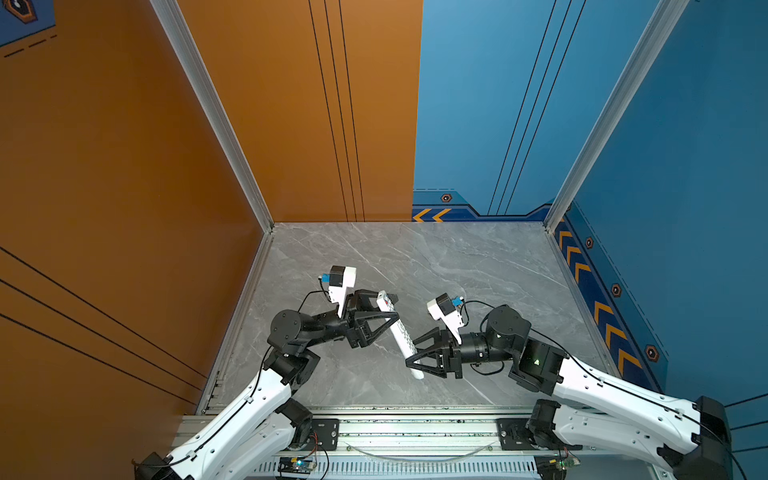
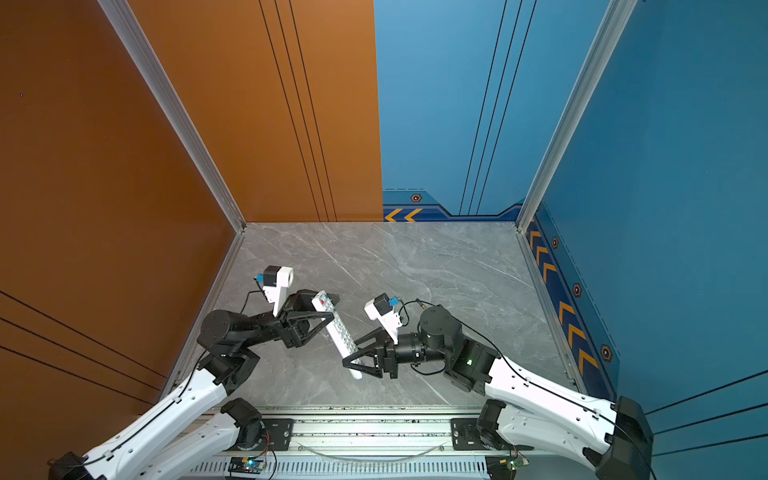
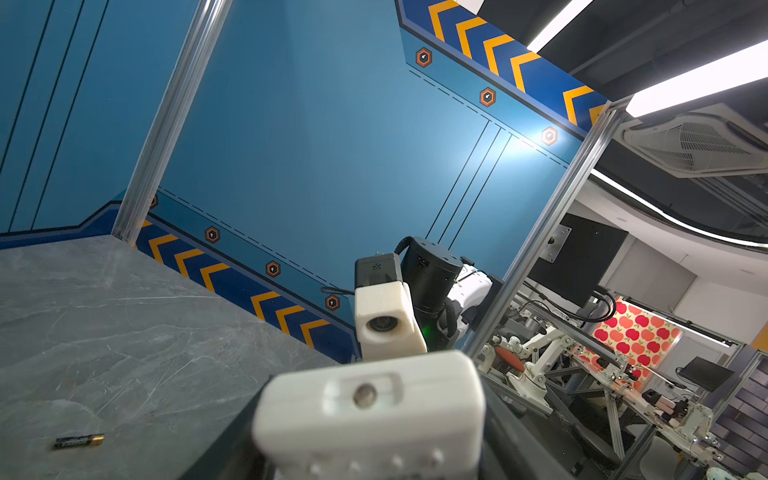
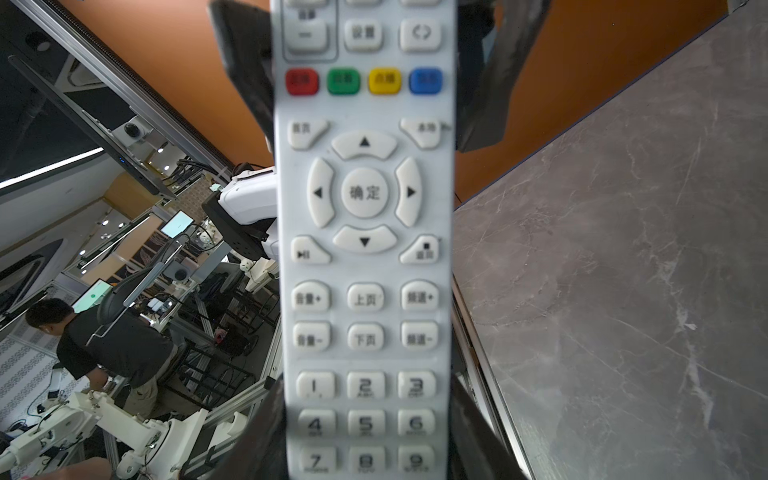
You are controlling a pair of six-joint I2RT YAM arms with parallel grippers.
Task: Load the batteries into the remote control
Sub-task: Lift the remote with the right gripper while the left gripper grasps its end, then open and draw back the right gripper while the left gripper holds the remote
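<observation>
My right gripper should free the remote control's near end (image 2: 357, 372), then take it once my left gripper turns the remote control over, because the remote control's buttons (image 2: 335, 325) face up.
The remote control (image 1: 400, 334) (image 2: 339, 330) is a long white bar held above the grey table (image 1: 457, 257), buttons up, slanting from far left to near right. My left gripper (image 1: 395, 306) (image 2: 334, 306) is shut on its far end, the one with the coloured buttons. That end fills the left wrist view as a blurred white block (image 3: 370, 407). My right gripper (image 1: 411, 353) (image 2: 350, 352) is shut on the near end. In the right wrist view the keypad (image 4: 365, 249) runs between the dark fingers (image 4: 469, 436). One of the batteries (image 3: 79, 441), black with a gold end, lies on the table.
An orange wall (image 1: 124, 187) closes the left side, a half orange, half blue wall the back, and a blue wall the right. An aluminium rail (image 1: 415, 428) runs along the table's front edge, where both arm bases are mounted. The right arm's wrist camera (image 3: 384, 316) faces the left one.
</observation>
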